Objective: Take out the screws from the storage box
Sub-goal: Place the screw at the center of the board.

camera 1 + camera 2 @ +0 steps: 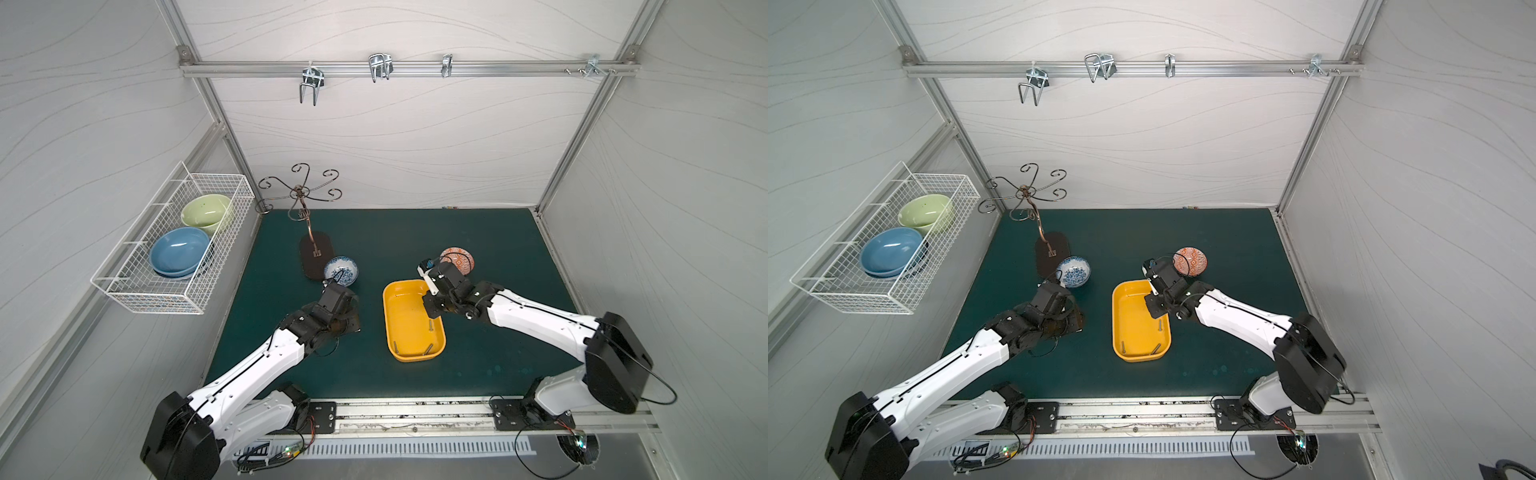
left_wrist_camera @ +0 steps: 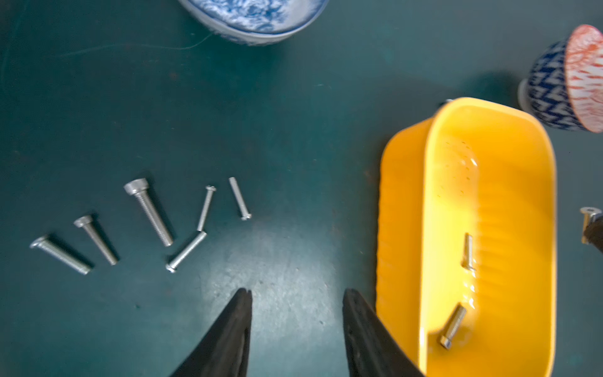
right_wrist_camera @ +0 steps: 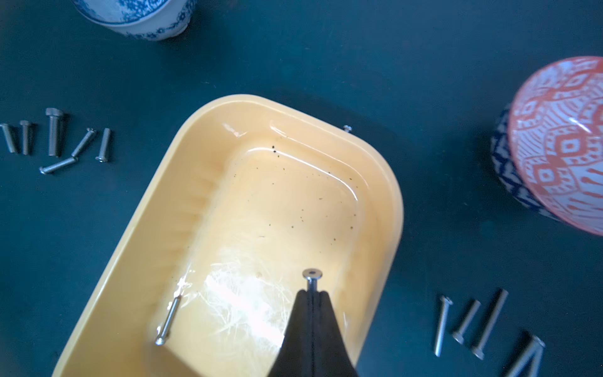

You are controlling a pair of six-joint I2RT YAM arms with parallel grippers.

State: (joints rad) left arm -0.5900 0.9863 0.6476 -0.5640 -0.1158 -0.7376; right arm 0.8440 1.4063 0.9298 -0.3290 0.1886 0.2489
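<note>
My right gripper is holding the held screw point(image 3: 312, 275) clear above the storage box, so it should carry on toward the mat point(image 3: 556, 367) near the red patterned bowl and release the screw there.
The yellow storage box point(image 1: 405, 316) lies mid-table between the arms, also seen in the right wrist view point(image 3: 261, 212). Three screws point(image 1: 429, 325) lie inside it near its front end; the left wrist view shows two of them point(image 2: 453, 326). My right gripper point(image 3: 312, 292) hangs over the box's right side, shut on one screw point(image 3: 312, 274) whose head sticks out past the tips. My left gripper point(image 2: 295, 293) stands open and empty over bare mat just left of the box. Several screws point(image 2: 151, 212) lie on the mat left of the box, and several more point(image 3: 466, 323) lie to its right.
A blue-and-white bowl point(image 1: 340, 270) and a hook stand point(image 1: 316, 253) sit behind the left arm. A red patterned bowl point(image 1: 457, 259) sits behind the right wrist. A white wire basket point(image 1: 174, 245) holding bowls hangs on the left wall. One screw point(image 3: 347, 128) lies behind the box's far rim.
</note>
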